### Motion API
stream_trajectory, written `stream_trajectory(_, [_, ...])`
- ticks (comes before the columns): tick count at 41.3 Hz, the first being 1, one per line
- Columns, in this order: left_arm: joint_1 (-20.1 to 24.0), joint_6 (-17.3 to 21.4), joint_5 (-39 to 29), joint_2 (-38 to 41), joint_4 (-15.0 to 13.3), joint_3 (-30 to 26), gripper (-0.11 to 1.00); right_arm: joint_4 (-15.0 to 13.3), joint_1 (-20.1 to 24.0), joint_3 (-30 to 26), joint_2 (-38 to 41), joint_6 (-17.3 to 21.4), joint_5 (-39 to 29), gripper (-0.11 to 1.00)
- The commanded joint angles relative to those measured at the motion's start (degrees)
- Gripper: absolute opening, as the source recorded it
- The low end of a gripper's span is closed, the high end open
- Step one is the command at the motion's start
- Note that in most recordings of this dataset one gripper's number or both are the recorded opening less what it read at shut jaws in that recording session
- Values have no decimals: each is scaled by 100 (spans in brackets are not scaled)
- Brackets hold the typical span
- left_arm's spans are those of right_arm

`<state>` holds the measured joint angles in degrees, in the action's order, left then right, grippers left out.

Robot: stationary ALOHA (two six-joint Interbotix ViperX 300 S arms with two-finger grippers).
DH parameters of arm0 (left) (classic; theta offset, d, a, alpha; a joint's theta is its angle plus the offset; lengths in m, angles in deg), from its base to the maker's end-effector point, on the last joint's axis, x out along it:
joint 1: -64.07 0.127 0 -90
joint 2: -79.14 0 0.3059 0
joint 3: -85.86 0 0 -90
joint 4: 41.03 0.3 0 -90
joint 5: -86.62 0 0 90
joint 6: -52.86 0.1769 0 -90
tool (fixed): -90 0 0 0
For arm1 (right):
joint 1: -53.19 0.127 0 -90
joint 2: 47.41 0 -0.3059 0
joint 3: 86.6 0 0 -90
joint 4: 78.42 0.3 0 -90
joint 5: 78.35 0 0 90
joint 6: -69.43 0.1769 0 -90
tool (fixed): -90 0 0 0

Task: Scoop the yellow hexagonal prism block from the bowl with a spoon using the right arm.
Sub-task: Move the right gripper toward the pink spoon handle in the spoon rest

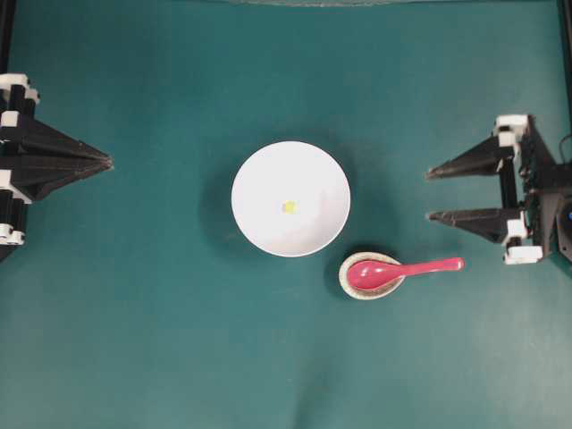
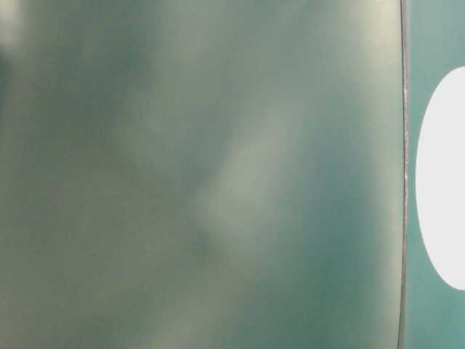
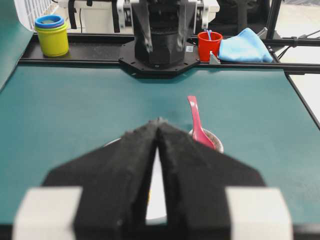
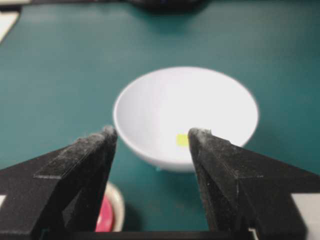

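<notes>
My gripper will make the yellow block [image 1: 289, 206] move around when it pushes the spoon at it, because the block lies out on the white bowl's open bottom [image 1: 309, 204].
A white bowl [image 1: 290, 198] sits mid-table with the tiny yellow block [image 1: 289, 206] lying near its centre. The pink-red spoon [image 1: 402, 269] rests with its scoop in a small speckled rest [image 1: 362, 288] just right of and below the bowl, handle pointing right. My right gripper [image 1: 429, 193] hovers open at the right side, tips pointing toward the bowl, above the spoon's handle end in the overhead view. In the right wrist view the bowl [image 4: 186, 115] and block [image 4: 182, 140] show between the open fingers. My left gripper [image 1: 109, 163] is shut at the far left, holding nothing.
The table surface is teal green. At the far edge in the left wrist view stand stacked yellow and blue cups [image 3: 51, 34], a red cup [image 3: 209, 45] and a blue cloth [image 3: 245, 47]. The table-level view is mostly blurred, showing only a bowl edge [image 2: 443, 182].
</notes>
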<state>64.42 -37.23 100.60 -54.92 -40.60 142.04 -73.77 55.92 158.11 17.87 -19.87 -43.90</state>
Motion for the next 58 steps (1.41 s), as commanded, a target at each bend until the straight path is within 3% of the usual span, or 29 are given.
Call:
stream_trajectory(1, [0,44,18,44,18,-149,7,105,211,62,237,0,439,62])
stream_trajectory(20, [0,79,26,62,53,-149,7,765,1266,519,1661,53,1978,62])
stream_trajectory(31, [0,88,62,62,62,-149,7,809,1512,457,2707,492,2575,62])
stream_trajectory(47, [9,88,62,62,62,-141,7,809,1670,185,4078,527,3357,62])
stream_trajectory(58, [9,88,62,70,62,-141,7,800,1723,141,4368,563,3410,62])
